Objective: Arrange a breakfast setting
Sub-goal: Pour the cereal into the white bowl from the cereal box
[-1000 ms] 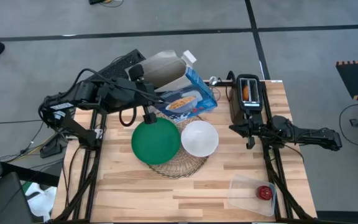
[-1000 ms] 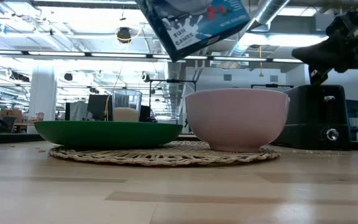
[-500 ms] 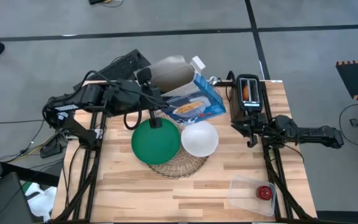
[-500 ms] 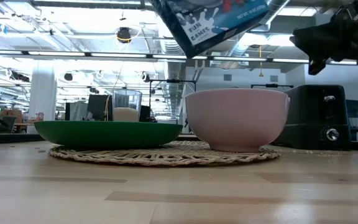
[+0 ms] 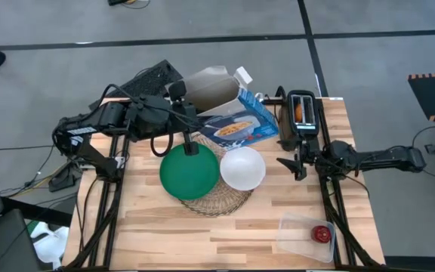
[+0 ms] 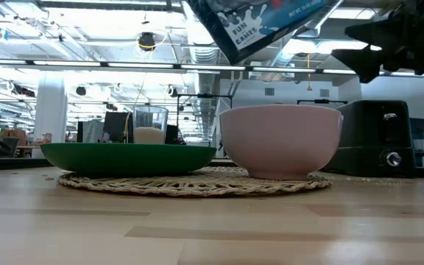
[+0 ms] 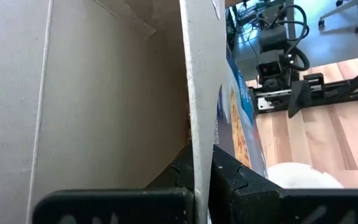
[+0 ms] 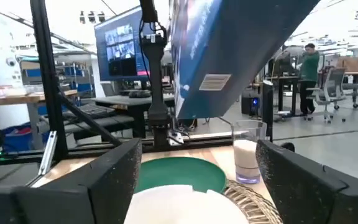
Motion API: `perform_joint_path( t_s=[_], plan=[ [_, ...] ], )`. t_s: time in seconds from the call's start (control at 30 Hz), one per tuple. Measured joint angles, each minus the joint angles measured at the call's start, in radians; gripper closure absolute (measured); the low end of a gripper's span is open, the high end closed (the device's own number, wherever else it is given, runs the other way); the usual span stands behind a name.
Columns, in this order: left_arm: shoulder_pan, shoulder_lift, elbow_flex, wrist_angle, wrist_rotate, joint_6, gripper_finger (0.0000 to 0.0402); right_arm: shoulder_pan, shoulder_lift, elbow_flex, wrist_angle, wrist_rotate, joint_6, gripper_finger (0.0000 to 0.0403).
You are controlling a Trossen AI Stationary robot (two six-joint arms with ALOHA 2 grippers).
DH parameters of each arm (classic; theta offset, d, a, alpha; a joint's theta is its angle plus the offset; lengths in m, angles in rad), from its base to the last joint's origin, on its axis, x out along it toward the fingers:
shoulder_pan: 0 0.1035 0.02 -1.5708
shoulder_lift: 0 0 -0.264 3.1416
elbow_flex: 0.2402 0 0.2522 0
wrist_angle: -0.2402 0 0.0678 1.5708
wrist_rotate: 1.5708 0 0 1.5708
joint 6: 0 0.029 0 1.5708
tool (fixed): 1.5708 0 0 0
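The carton's open end [image 7: 199, 112] is pinched by my left gripper, and my right gripper points below the carton's closed end, so next my right gripper goes up and takes that closed end [image 5: 270, 127].
My left gripper [image 5: 178, 94] is shut on the blue-white carton [image 5: 234, 121], which hangs tilted in the air above the white bowl [image 5: 242, 168] and also shows in the low view [image 6: 260, 22]. The bowl and the green plate [image 5: 189, 172] rest side by side on the round woven mat [image 5: 219, 200]. A clear glass [image 6: 150, 125] stands behind the plate. My right gripper [image 5: 293, 165] hovers open to the right of the bowl, in front of the toaster, with nothing between its fingers [image 8: 194, 180]. My left gripper pinches one wall of the carton at its open end [image 7: 197, 143], with one finger [image 7: 178, 175] inside the box and the other [image 7: 230, 182] on the printed outer face. The carton is lifted clear of the table and tilted above the bowl.
The black toaster [image 5: 302, 117] stands at the far right with a bagel [image 5: 299, 112] in its slot. A clear tub [image 5: 306, 236] at the near right holds the red apple [image 5: 322, 233]. Bare wood lies along the near edge and at the left.
My left gripper has carried the carton toward the table's right edge, so that it now hangs over the bowl, still tilted. My right gripper has opened its fingers and turned toward the bowl.
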State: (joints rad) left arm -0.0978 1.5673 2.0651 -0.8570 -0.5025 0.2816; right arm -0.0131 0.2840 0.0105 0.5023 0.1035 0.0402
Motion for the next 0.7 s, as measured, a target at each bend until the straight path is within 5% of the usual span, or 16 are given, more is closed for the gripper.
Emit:
perform_joint_path(
  t_s=[0.23, 0.37, 0.47, 0.7],
  plan=[
    [-0.001, 0.000, 0.000, 0.035, 0.043, -0.002, 0.0401, -0.002, 0.031, 0.000, 0.088, 0.024, -0.028, 0.0036],
    [-0.002, 0.005, 0.000, 0.062, 0.054, 0.004, 0.0402, -0.002, 0.078, 0.001, 0.133, 0.130, 0.051, 0.0007],
    [-0.002, 0.006, -0.010, 0.078, 0.073, 0.012, 0.0401, -0.012, 0.124, 0.017, 0.170, 0.183, 0.161, 0.0015],
    [-0.002, 0.007, -0.026, 0.126, 0.079, 0.036, 0.0401, -0.029, 0.177, 0.016, 0.227, 0.218, 0.050, 0.0028]
  ],
)
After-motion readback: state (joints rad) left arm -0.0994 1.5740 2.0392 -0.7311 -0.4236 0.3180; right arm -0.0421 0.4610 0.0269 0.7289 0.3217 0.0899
